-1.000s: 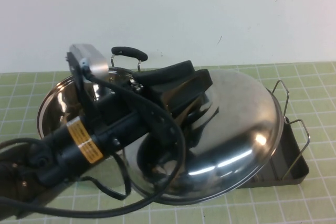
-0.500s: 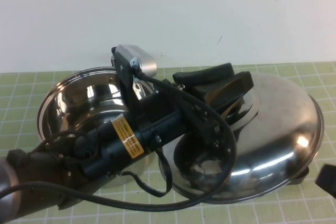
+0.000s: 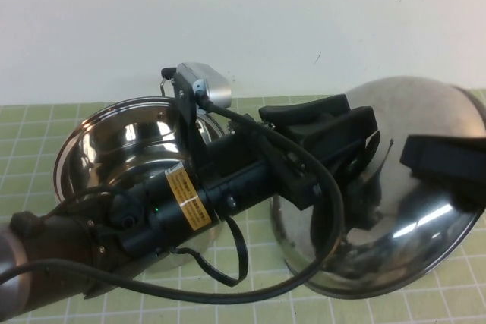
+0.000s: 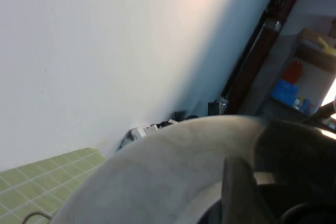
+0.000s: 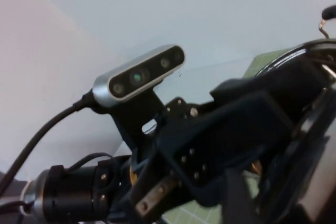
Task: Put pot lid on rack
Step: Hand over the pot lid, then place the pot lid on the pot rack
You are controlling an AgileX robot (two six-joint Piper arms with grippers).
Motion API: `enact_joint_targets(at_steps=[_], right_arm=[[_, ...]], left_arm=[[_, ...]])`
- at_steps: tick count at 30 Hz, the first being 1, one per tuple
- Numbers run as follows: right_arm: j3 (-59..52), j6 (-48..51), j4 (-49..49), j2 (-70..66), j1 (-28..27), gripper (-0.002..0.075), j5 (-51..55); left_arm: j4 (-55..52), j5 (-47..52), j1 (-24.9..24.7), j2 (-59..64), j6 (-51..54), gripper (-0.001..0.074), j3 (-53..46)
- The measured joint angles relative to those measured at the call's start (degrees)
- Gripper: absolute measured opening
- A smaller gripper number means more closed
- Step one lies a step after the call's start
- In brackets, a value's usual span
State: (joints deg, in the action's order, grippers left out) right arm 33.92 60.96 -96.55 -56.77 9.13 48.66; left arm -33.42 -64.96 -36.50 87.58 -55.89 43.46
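The slanted pot lid [image 3: 391,142] has its knob in my left gripper, so next my right gripper grabs the lid's rim [image 3: 474,106] and lowers the lid edge-first into the rack.
The pot lid [image 3: 402,210], shiny steel, is held off the table at the right and tilted steeply, its domed top facing my left arm. My left gripper [image 3: 357,149] reaches across from the lower left and is shut at the lid's centre, where the black knob is hidden between its fingers. The lid's grey surface [image 4: 157,182] fills the low part of the left wrist view. My right gripper [image 3: 444,166] is a dark shape at the right edge, up against the lid's upper right part. The rack is hidden behind the lid.
The deep steel pot [image 3: 114,142] stands open at the left, partly under my left arm. The left arm's wrist camera [image 3: 203,85] rises above the pot's far rim and also shows in the right wrist view [image 5: 139,74]. A white wall backs the green gridded mat [image 3: 45,115].
My left gripper has carried the lid to the right and tipped it up more steeply. The lid now covers the rack. My right gripper has come in from the right edge onto the lid.
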Motion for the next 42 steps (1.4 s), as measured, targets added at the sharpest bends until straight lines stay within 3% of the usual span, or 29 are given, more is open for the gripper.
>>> enact_joint_targets(at_steps=[3,9,10,12,14,17,21,25,33,37,42], right_arm=[[2.75,2.08,-0.79,-2.8,0.09,0.0276,1.69],[7.07,6.34,-1.22,-4.21,0.36,0.0268,2.76],[7.75,7.75,-0.91,-4.21,0.36,0.0251,2.79],[9.15,11.17,-0.48,-4.21,0.36,0.0121,1.41],[10.32,14.19,0.13,-4.21,0.36,0.0057,-0.58],[11.58,17.27,0.48,-4.21,0.36,0.0036,-3.43],[11.81,19.2,0.4,-4.33,0.36,0.0031,-5.87],[11.81,19.97,0.4,-6.17,0.36,0.0031,-6.16],[12.14,17.16,0.4,-11.79,0.36,0.0031,-4.47],[14.72,16.24,0.4,-13.56,0.96,0.0031,-4.12],[18.5,15.18,0.4,-13.92,4.37,0.0031,-7.77]], left_arm=[[0.21,-0.87,0.0,0.0,0.1,0.0309,0.0],[2.2,-3.04,0.0,0.0,1.84,0.0312,0.6],[2.3,-3.18,0.0,0.0,2.31,0.0326,0.7],[2.03,-2.14,0.0,0.0,3.12,0.039,0.59],[1.94,-1.34,0.0,0.0,3.94,0.0479,0.59],[1.5,-1.23,1.14,0.0,4.29,0.0551,0.59],[-1.04,-0.97,4.4,-1.21,4.29,0.055,0.59],[-4.82,-1.09,8.55,-2.5,1.4,0.0464,0.59],[-20.22,-1.09,14.8,-2.7,-5.02,0.0076,0.59],[-24.76,-1.09,15.01,-2.7,-5.8,0.0015,0.59],[-25.89,-1.09,15.08,-2.7,-6.0,0.0003,0.59]])
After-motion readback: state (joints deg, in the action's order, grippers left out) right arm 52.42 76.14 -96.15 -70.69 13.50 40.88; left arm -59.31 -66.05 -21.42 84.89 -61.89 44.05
